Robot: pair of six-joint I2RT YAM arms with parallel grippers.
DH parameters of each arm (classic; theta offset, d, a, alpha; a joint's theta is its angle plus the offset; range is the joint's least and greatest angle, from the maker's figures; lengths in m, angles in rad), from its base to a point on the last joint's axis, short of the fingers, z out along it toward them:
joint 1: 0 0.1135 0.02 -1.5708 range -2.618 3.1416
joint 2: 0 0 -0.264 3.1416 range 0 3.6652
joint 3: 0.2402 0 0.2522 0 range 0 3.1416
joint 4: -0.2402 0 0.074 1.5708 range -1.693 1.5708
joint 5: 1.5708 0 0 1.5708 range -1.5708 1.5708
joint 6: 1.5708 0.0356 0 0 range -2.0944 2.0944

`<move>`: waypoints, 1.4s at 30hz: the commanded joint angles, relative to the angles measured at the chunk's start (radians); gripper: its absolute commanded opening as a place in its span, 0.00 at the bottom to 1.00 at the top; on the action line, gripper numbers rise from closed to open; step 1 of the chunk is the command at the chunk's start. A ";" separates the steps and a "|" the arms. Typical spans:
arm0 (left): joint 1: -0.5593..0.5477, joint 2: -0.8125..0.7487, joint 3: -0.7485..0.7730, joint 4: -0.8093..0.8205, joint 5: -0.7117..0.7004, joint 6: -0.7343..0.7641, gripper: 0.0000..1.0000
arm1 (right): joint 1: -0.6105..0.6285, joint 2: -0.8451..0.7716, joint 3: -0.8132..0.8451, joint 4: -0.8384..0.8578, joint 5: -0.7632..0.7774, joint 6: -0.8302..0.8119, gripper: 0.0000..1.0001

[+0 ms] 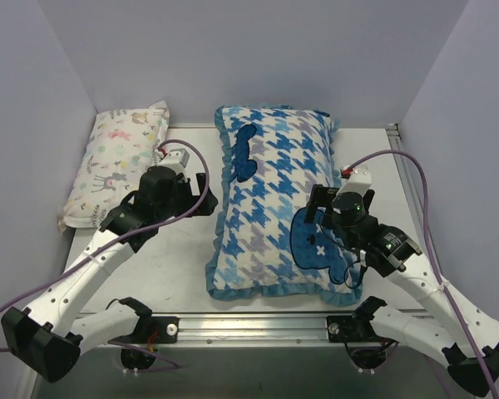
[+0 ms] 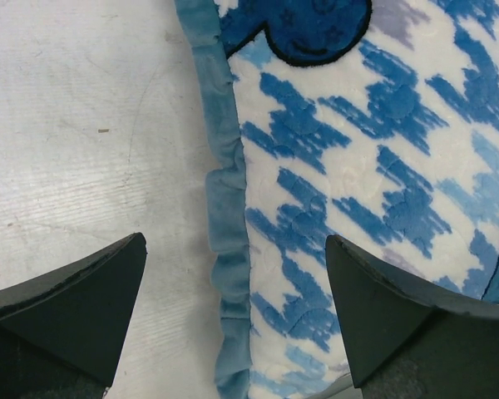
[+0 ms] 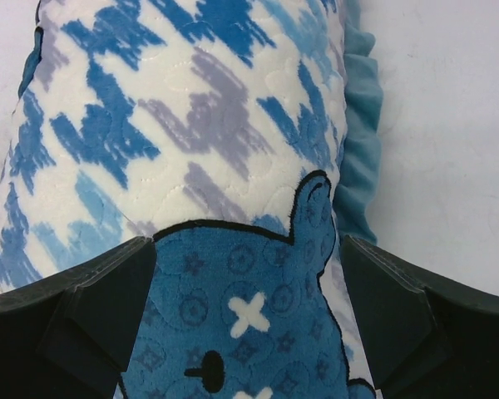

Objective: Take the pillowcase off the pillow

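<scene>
My left gripper should keep moving toward the part of the trim (image 1: 227,169) beside the dark blue patch until its fingers close there, because its open fingers straddle the blue ruffled trim (image 2: 230,270).
The blue-and-white houndstooth pillowcase (image 1: 274,191) lies stuffed in the middle of the table, with blue ruffled trim and dark blue patches. The white pillow is hidden inside it. My left gripper (image 1: 201,195) is open at the pillowcase's left edge. In the left wrist view the gripper (image 2: 237,312) straddles the ruffled trim (image 2: 227,249), one finger over the table and one over the fabric (image 2: 374,166). My right gripper (image 1: 320,209) is open above the near right part. In the right wrist view it (image 3: 245,320) sits over a dark blue cartoon patch (image 3: 233,283).
A small pastel animal-print pillow (image 1: 116,162) lies at the back left. Bare white table (image 1: 162,266) shows between it and the pillowcase. A metal rail (image 1: 258,326) runs along the near edge. Grey walls close in the sides and back.
</scene>
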 commanded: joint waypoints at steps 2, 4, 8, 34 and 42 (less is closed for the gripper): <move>0.021 0.087 0.098 0.090 0.019 0.042 0.97 | 0.015 0.080 0.108 -0.058 -0.016 -0.069 1.00; 0.045 0.122 0.117 0.114 0.045 0.048 0.97 | 0.062 0.114 0.145 -0.077 0.016 -0.084 1.00; 0.171 0.273 0.176 0.227 0.215 0.051 0.97 | 0.200 0.288 0.272 -0.113 0.180 -0.139 1.00; 0.286 1.069 0.048 1.443 0.714 -0.495 0.92 | 0.323 0.700 0.254 -0.200 0.297 -0.003 0.89; 0.274 1.078 -0.001 1.624 0.729 -0.630 0.15 | 0.296 0.654 0.233 -0.189 0.309 0.008 0.81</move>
